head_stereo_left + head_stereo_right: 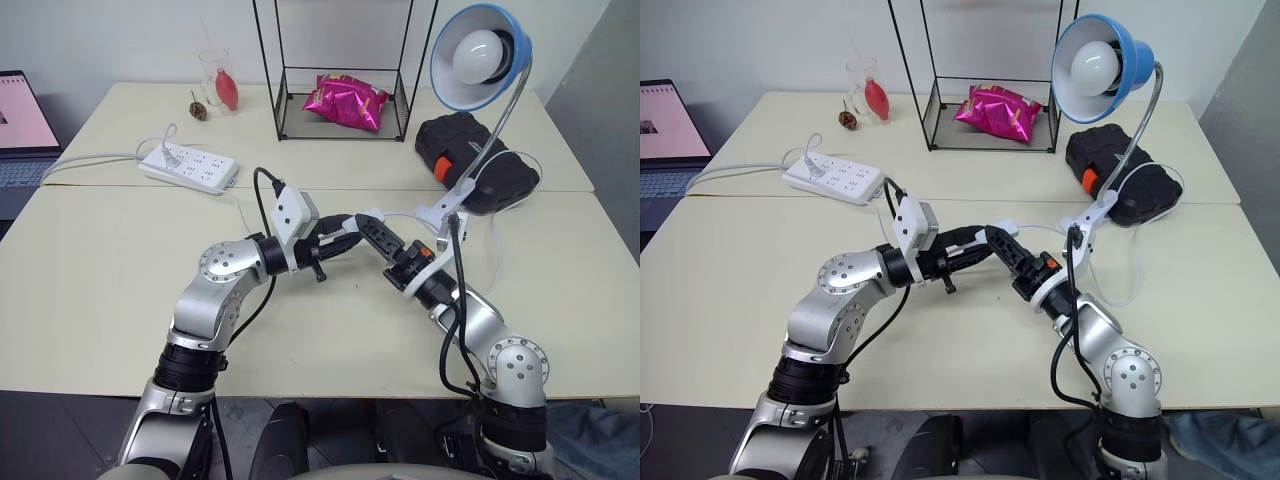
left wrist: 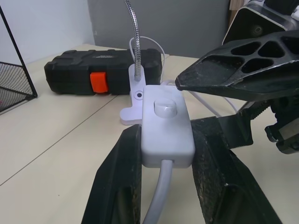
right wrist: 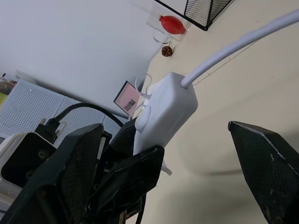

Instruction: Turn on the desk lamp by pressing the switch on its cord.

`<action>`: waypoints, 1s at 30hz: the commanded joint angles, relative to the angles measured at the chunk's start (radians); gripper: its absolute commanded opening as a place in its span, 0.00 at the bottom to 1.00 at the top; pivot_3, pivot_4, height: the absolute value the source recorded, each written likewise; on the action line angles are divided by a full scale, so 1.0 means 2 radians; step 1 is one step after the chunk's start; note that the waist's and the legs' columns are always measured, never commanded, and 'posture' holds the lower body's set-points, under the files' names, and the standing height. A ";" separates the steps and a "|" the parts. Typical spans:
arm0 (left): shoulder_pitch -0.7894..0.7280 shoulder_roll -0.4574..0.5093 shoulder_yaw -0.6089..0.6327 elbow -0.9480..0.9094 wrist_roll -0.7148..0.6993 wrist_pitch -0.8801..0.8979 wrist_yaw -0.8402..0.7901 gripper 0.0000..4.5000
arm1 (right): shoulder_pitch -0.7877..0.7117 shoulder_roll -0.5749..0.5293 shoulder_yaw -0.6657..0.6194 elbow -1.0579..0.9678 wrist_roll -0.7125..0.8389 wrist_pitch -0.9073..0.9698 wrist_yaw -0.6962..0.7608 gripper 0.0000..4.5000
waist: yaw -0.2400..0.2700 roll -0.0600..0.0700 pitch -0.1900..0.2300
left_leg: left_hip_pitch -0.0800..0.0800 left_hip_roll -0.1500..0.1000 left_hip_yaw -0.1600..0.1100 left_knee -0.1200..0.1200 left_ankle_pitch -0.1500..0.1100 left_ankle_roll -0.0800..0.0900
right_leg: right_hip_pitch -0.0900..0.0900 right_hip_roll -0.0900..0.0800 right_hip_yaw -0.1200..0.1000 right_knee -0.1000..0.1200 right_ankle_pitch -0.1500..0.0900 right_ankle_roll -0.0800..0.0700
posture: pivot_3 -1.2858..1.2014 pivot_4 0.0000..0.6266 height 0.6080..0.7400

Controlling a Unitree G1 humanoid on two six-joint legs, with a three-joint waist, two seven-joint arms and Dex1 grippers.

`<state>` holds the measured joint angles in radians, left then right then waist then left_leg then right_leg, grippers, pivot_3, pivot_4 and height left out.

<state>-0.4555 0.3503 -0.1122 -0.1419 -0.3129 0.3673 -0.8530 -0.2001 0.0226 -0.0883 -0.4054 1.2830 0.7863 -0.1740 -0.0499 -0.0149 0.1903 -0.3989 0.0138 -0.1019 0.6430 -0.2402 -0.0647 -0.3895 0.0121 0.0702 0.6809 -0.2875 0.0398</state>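
The upper finger of my right gripper stops short of the switch's round button point(image 2: 165, 108), so next I move that finger over the button and squeeze the switch point(image 3: 164, 116) with both fingers.
The white oblong switch point(image 2: 166, 126) is clamped between my left gripper's fingers point(image 2: 119, 177), lifted off the table with its round button facing up. The left gripper point(image 1: 348, 230) is shut on it at mid-table. My right gripper point(image 1: 374, 230) meets it from the right and is open, its two fingers spread to either side of the switch point(image 3: 163, 112). One right finger point(image 2: 243, 70) hovers just above the button. The thin white cord point(image 1: 497, 240) loops right toward the desk lamp's clip base point(image 1: 445, 205). The desk lamp point(image 1: 480, 55), with a blue shade, looks unlit.
A black case point(image 1: 480, 150) with an orange latch lies behind the clip base. A white power strip point(image 1: 190, 168) sits at the left. A wire rack point(image 1: 275, 100) holding a pink bag point(image 1: 347, 100), a glass point(image 1: 222, 85) and a laptop point(image 1: 20, 130) stand farther back.
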 commanded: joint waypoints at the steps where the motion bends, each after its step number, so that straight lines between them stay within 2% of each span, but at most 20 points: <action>1: -0.008 0.002 0.001 -0.024 -0.010 -0.001 0.002 0.25 | -0.009 0.006 -0.002 -0.006 0.020 -0.011 -0.001 1.00 | 0.000 0.000 0.000 | 0.000 0.000 0.000 0.000 0.000 0.000 | 0.000 0.000 0.000 0.000 0.000 0.000 | 0.52 0.24 1.00; 9: -0.003 0.004 0.001 -0.025 -0.008 -0.004 0.001 0.25 | -0.011 0.007 0.001 -0.001 0.025 -0.016 0.001 1.00 | 0.000 0.000 0.000 | 0.000 0.000 0.000 0.000 0.000 0.000 | 0.000 0.000 0.000 0.000 0.000 0.000 | 0.52 0.24 1.00; 12: 0.000 0.004 0.001 -0.022 -0.007 -0.008 0.000 0.25 | -0.010 0.007 0.003 0.000 0.025 -0.016 0.001 0.89 | 0.000 0.000 0.000 | 0.000 0.000 0.000 0.000 0.000 0.000 | 0.000 0.000 0.000 0.000 0.000 0.000 | 0.52 0.24 1.00; 26: -0.006 0.004 -0.002 -0.023 -0.008 -0.005 0.001 0.25 | -0.009 0.002 0.022 0.000 0.025 -0.009 0.000 0.19 | 0.000 0.000 0.000 | 0.000 0.000 0.000 0.000 0.000 0.000 | 0.000 0.000 0.000 0.000 0.000 0.000 | 0.52 0.24 1.00; 28: -0.005 0.004 -0.002 -0.025 -0.008 -0.004 0.001 0.25 | -0.008 0.002 0.022 0.000 0.027 -0.010 -0.001 0.14 | 0.000 0.000 0.000 | 0.000 0.000 0.000 0.000 0.000 0.000 | 0.000 0.000 0.000 0.000 0.000 0.000 | 0.52 0.24 1.00; 30: -0.004 0.005 -0.002 -0.026 -0.008 -0.004 0.002 0.25 | -0.008 0.003 0.022 0.001 0.029 -0.011 -0.002 0.13 | 0.000 0.000 0.000 | 0.000 0.000 0.000 0.000 0.000 0.000 | 0.000 0.000 0.000 0.000 0.000 0.000 | 0.52 0.24 1.00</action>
<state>-0.4500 0.3607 -0.1170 -0.1470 -0.3111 0.3689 -0.8527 -0.2114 0.0248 -0.0553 -0.3878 1.3282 0.7708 -0.1753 -0.0505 -0.0148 0.1904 -0.3992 0.0139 -0.1017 0.6424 -0.2402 -0.0647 -0.3899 0.0121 0.0705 0.6804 -0.2877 0.0400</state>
